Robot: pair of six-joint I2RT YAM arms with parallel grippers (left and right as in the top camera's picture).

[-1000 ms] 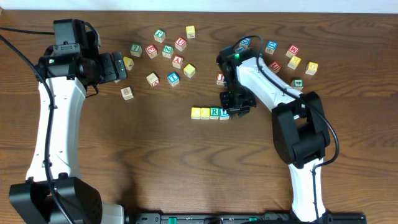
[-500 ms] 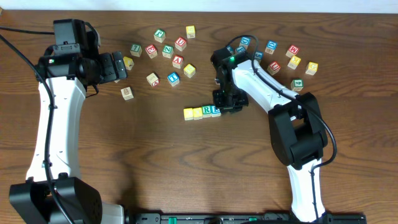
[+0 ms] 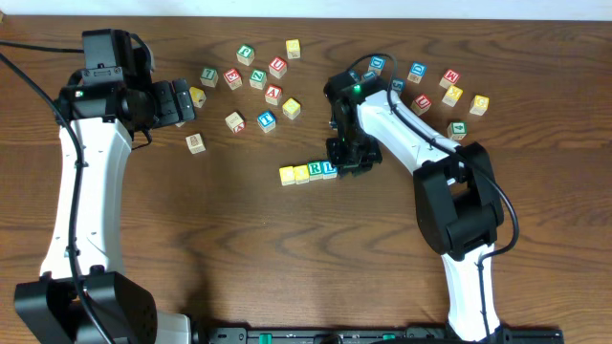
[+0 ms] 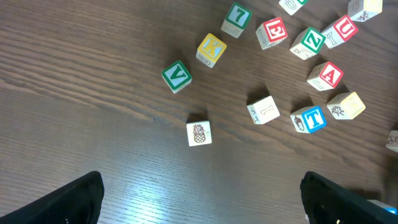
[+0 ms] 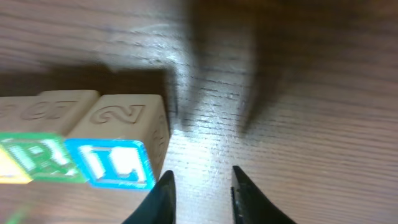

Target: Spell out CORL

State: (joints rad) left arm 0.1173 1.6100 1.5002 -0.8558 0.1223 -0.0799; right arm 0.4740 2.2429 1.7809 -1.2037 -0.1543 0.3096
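Observation:
The row runs at a slant from the L cube [image 3: 330, 170] to the yellow C cube, so next my left gripper closes and lightly pushes the C end [image 3: 286, 177] while my right gripper stays where it is.
Four cubes lie in a row at the table's middle: two yellow-topped cubes [image 3: 287, 175] [image 3: 302, 173], the green R cube [image 3: 316, 170] and the blue L cube [image 3: 329, 169]. My right gripper [image 3: 346, 158] stands just right of the L cube. In the right wrist view the L cube [image 5: 115, 163] and R cube [image 5: 43, 158] lie left of my right gripper [image 5: 202, 186]; its fingers stand a narrow gap apart with only bare table between them. My left gripper [image 3: 186, 100] hovers at the far left, wide open and empty [image 4: 202, 199].
Loose letter cubes lie scattered along the back, from a V cube [image 4: 176, 76] and a pineapple cube [image 4: 198, 133] on the left to a group at the back right [image 3: 451, 94]. A blue T cube [image 3: 266, 120] sits behind the row.
The row of four cubes has slid left across the table, with my right gripper moving left behind the L cube. The left arm has not moved.

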